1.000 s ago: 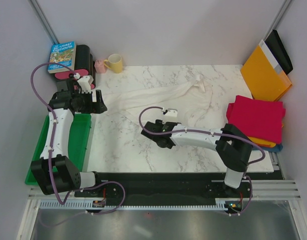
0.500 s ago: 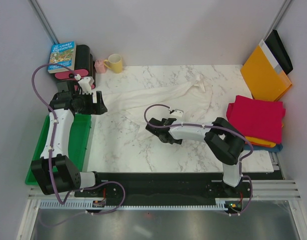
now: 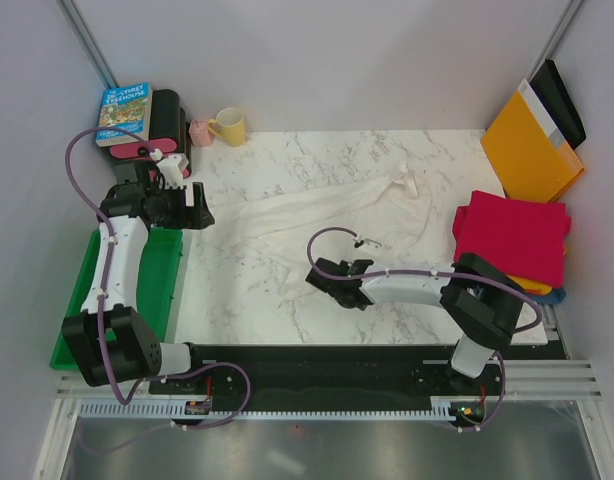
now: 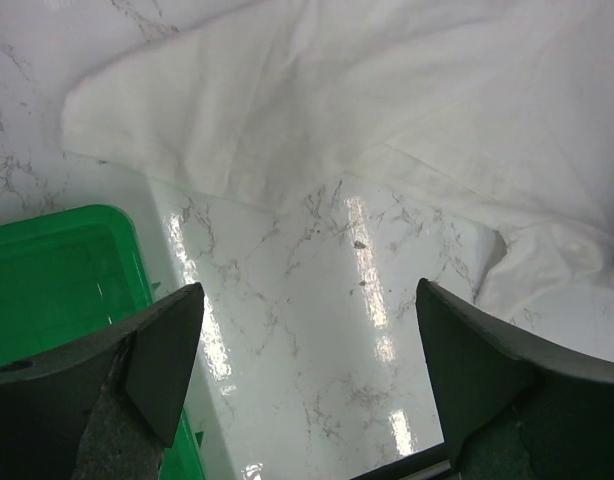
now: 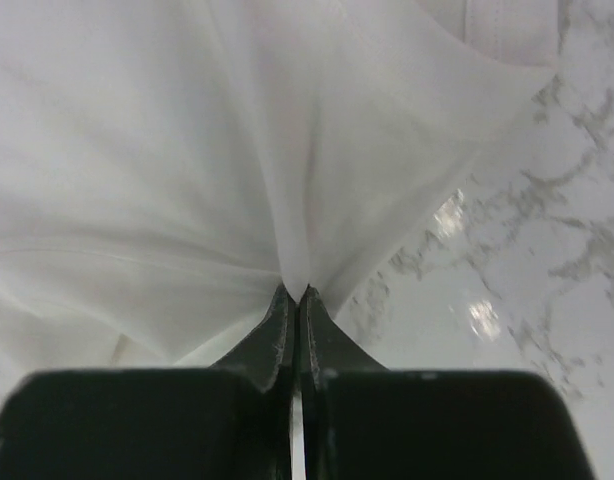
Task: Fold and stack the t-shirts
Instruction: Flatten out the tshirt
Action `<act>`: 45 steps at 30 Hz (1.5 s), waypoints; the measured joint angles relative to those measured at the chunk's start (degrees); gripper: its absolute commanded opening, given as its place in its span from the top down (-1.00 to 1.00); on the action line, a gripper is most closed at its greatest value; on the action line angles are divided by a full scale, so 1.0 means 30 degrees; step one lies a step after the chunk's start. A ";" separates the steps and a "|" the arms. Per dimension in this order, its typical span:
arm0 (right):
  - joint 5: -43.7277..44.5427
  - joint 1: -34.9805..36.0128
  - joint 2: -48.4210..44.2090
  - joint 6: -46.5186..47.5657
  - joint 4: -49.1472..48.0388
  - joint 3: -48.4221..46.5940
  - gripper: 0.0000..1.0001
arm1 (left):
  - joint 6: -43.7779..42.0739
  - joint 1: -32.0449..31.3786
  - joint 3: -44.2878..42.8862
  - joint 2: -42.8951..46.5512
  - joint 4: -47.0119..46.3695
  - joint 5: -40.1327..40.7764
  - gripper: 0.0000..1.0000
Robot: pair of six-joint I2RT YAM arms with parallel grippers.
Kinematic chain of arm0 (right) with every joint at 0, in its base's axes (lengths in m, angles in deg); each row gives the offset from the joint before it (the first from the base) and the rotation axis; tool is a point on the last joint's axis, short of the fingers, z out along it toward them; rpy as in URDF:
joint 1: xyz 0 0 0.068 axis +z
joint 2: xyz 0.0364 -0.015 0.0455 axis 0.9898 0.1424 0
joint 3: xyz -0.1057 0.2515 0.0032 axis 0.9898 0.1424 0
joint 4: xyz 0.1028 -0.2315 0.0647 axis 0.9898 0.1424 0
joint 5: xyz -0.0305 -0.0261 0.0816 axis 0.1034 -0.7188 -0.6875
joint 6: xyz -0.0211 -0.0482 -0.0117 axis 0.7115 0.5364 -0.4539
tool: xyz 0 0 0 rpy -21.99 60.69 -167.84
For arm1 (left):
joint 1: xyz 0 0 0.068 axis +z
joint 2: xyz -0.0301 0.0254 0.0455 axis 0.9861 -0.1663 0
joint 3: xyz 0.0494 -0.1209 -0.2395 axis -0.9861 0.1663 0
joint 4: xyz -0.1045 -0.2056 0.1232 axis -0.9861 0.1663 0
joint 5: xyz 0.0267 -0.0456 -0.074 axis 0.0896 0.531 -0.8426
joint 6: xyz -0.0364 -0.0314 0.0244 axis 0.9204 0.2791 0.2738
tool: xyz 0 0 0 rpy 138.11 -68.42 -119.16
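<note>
Only my right gripper pinches the wrinkled white t-shirt's near edge, so next my left gripper grabs the t-shirt's end point(image 3: 233, 222) by the green bin before both stretch it.
The large white t-shirt point(image 3: 317, 212) lies wrinkled across the middle of the marbled table. My right gripper point(image 3: 323, 272) is at its near edge and is shut on a pinch of the white cloth point(image 5: 295, 275), which fans out from the fingertips. My left gripper point(image 3: 201, 206) hovers open beside the shirt's left end. Between its wide fingers point(image 4: 167, 340) only bare tabletop shows, with the shirt point(image 4: 387, 110) beyond them. At the right edge sits a stack of folded shirts: crimson red point(image 3: 512, 235) on top, then orange point(image 3: 527, 284), then dark blue point(image 3: 556, 296).
A green bin point(image 3: 159, 272) stands left of the table, under the left arm. An orange-yellow envelope point(image 3: 532, 150) leans at the back right. A yellow mug point(image 3: 229, 126), a small pink cup point(image 3: 200, 131) and a book point(image 3: 125, 112) sit at the back left.
My right gripper has shut on the white shirt's near edge and drawn it toward the near side, to the right. The left arm has stayed put.
</note>
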 measured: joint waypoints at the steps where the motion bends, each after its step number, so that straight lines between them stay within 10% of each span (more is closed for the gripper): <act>1: -0.0087 0.0357 -0.0197 -0.0182 0.0590 0.0066 1.00 | -0.0029 0.0000 0.0000 -0.0160 -0.0044 0.0007 -0.86; 18: 0.0066 0.4488 -0.5333 -0.5821 1.1220 0.0663 1.00 | -0.3249 -0.0619 -0.0444 -0.6324 -0.0998 0.2572 -0.81; 45: 0.1035 0.4364 -0.4488 -0.6098 1.2145 0.0342 1.00 | -1.0717 -0.9216 0.4189 -0.2295 0.0758 -0.0168 -0.55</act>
